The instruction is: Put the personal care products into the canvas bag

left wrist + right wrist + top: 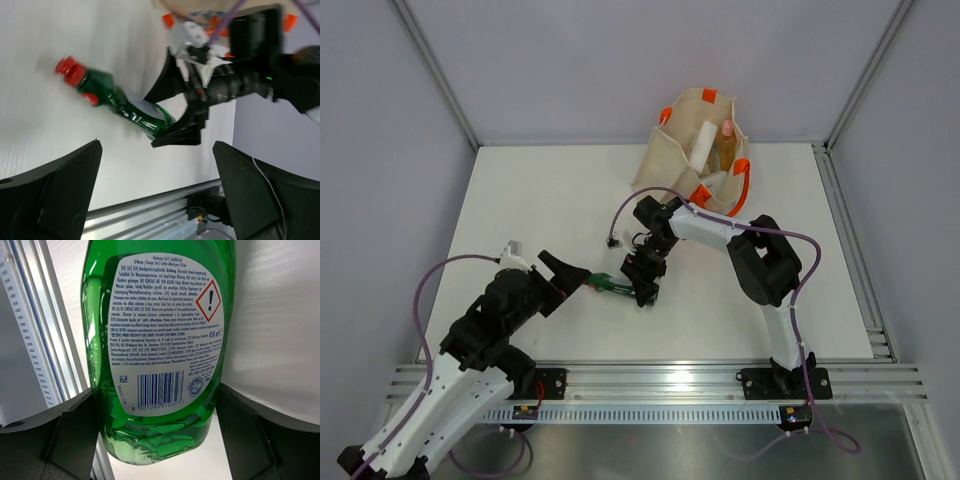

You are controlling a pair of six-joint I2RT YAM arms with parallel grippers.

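I keep moving my left gripper in until its fingers are on either side of the bottle's shoulder [98, 85], because my right gripper holds the green bottle's base and the red cap [71, 71] faces my left gripper.
The flat green bottle [608, 284] with a red cap is held up above the white table, cap toward the left arm. My right gripper [645, 283] is shut on its base; in the right wrist view the fingers [75, 440] press both sides of the bottle [160, 330]. The left wrist view shows the bottle [125, 107] held by the right gripper [165, 115]. My left gripper [565, 272] is open and empty just left of the cap. The canvas bag [680, 150] stands at the back, holding a white bottle [700, 145] and the tan pink-capped bottle [725, 140]. Other products are hidden.
An aluminium rail [660, 380] runs along the near table edge, and another rail [850, 250] runs along the right edge. Grey walls enclose the back and sides. The right arm's cable [620, 215] loops above the table near the bag.
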